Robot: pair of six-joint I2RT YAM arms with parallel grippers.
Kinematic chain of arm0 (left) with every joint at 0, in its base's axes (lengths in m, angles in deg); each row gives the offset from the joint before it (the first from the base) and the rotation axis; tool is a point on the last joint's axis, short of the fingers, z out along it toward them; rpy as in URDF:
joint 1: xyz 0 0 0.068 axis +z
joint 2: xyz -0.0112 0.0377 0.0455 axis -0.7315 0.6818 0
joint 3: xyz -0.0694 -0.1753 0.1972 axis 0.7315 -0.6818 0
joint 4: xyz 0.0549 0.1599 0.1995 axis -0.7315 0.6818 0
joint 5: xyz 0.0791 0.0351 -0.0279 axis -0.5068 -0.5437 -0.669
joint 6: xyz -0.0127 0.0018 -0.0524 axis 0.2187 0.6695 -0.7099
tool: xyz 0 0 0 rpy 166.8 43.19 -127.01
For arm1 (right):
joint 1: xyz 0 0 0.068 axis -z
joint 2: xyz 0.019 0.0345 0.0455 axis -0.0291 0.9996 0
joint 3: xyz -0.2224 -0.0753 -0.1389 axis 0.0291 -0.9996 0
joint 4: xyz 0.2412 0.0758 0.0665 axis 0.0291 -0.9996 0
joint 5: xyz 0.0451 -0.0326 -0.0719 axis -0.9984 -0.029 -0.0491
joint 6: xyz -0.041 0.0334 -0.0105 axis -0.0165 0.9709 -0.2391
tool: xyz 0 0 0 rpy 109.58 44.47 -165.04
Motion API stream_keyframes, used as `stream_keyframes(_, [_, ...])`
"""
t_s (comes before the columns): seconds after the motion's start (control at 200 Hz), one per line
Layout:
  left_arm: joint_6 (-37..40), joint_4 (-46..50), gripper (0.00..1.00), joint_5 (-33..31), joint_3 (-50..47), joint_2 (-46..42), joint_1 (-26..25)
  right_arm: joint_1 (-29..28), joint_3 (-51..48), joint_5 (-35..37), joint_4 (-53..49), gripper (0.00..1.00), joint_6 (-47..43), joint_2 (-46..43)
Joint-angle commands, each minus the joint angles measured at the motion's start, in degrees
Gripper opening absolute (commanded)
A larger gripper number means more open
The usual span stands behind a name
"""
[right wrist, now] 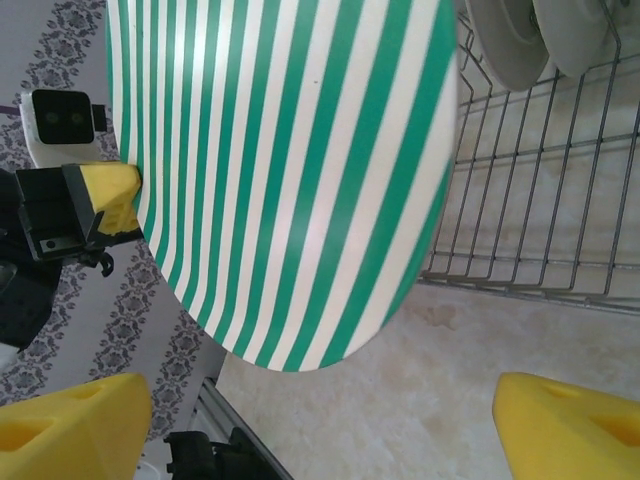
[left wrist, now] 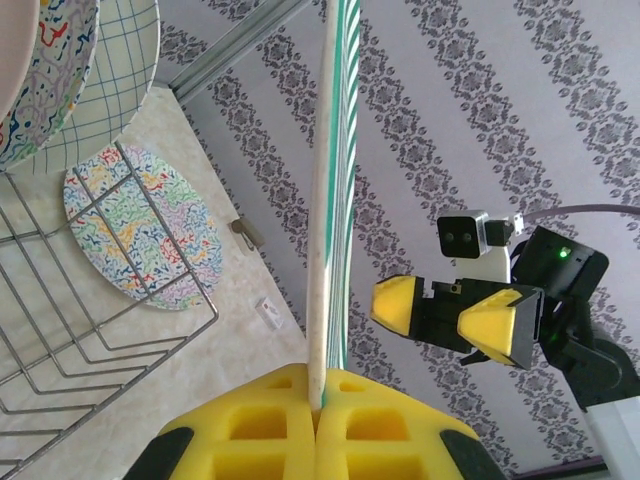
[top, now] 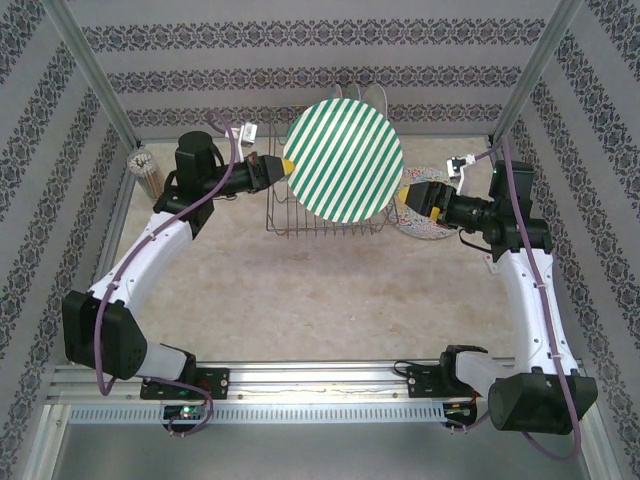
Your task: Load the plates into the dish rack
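My right gripper should keep moving toward the striped plate's free edge (top: 401, 180) until its open fingers are on both sides of that edge, then close, as my left gripper holds the opposite edge (top: 294, 173).
A green-white striped plate (top: 343, 160) is held tilted, nearer flat than upright, in the air above the dish rack (top: 285, 222). My left gripper (top: 283, 168) is shut on its left rim; in the left wrist view the plate (left wrist: 330, 200) stands edge-on, pinched in that gripper (left wrist: 320, 400). My right gripper (top: 405, 197) is open just off the plate's right edge, not touching it. From the right wrist, the striped plate (right wrist: 290, 170) lies ahead of the spread fingers (right wrist: 570, 425). A checked plate (left wrist: 120, 70) and a floral plate (left wrist: 45, 80) stand in the rack (left wrist: 100, 330). Another floral plate (left wrist: 145, 235) lies on the table.
The floral plate (top: 428, 230) on the table lies right of the rack, beneath my right gripper. A cup of pencils (top: 147, 170) stands at the far left by the wall. Patterned walls close in the back and sides. Bare tabletop (top: 330, 300) lies in front of the rack.
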Motion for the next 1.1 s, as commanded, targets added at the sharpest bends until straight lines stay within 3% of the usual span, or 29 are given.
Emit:
stream_keyframes(0.0, [-3.5,-10.6,0.0,4.5,-1.0,-0.8,0.7,-0.5,0.6,-0.6,4.4,0.9,-0.9,0.6])
stream_keyframes(0.669, [-9.4,-20.8,0.0,12.2,-4.1,2.1,0.9,-0.3,3.3,-3.1,15.4,0.89,2.8,5.2])
stream_keyframes(0.869, [-11.7,-23.8,0.0,13.0,-4.4,2.7,0.9,-0.2,2.5,2.5,15.4,0.87,2.4,5.0])
stream_keyframes(1.094, [-11.7,-24.0,0.0,13.0,-4.6,2.8,0.8,-0.2,1.7,1.1,17.7,0.87,4.5,5.9])
